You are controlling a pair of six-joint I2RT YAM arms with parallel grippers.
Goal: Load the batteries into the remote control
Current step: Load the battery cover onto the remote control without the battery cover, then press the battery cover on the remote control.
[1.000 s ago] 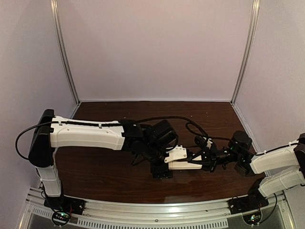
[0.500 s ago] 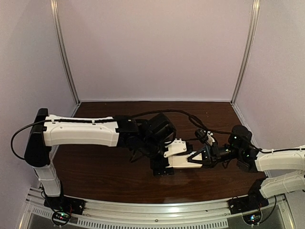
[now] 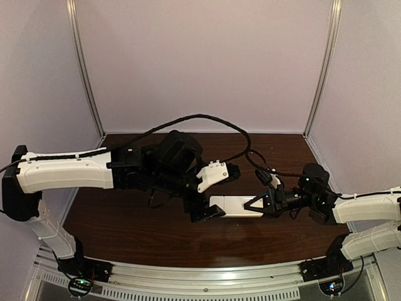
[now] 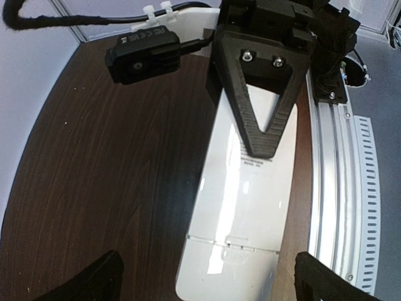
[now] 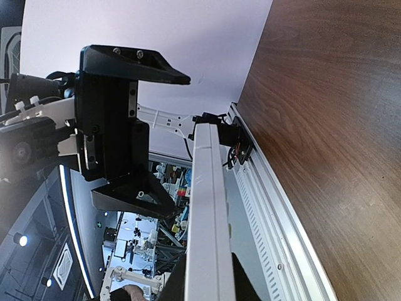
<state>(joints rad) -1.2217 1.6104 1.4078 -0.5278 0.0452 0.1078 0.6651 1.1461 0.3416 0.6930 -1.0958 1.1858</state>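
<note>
The remote control's broad back point(image 3: 234, 205) is between my left gripper's open fingers, so I should move back, turn my left gripper and pinch the remote control's loose end point(image 3: 216, 202) across its thickness.
The remote control point(image 3: 233, 205) is a slim white bar held level just above the dark table, plain back up. My right gripper point(image 3: 255, 205) is shut on its right end. In the left wrist view the remote control point(image 4: 244, 207) shows a seam across its back near the closer end, with a black triangular finger point(image 4: 266, 100) of the right gripper lying on it. My left gripper point(image 4: 210, 290) stands wide open, its tips on either side of the remote's end without touching it. In the right wrist view the remote control point(image 5: 210, 213) is edge-on. The batteries are out of view.
An aluminium rail point(image 3: 207, 276) runs along the table's near edge, close to the remote. Pale walls close the table in at the back and on both sides. A black cable point(image 3: 207, 118) loops over the left arm.
My left gripper has opened fully and moved up, still at the remote's end. The right gripper has brought the remote a little left and level.
</note>
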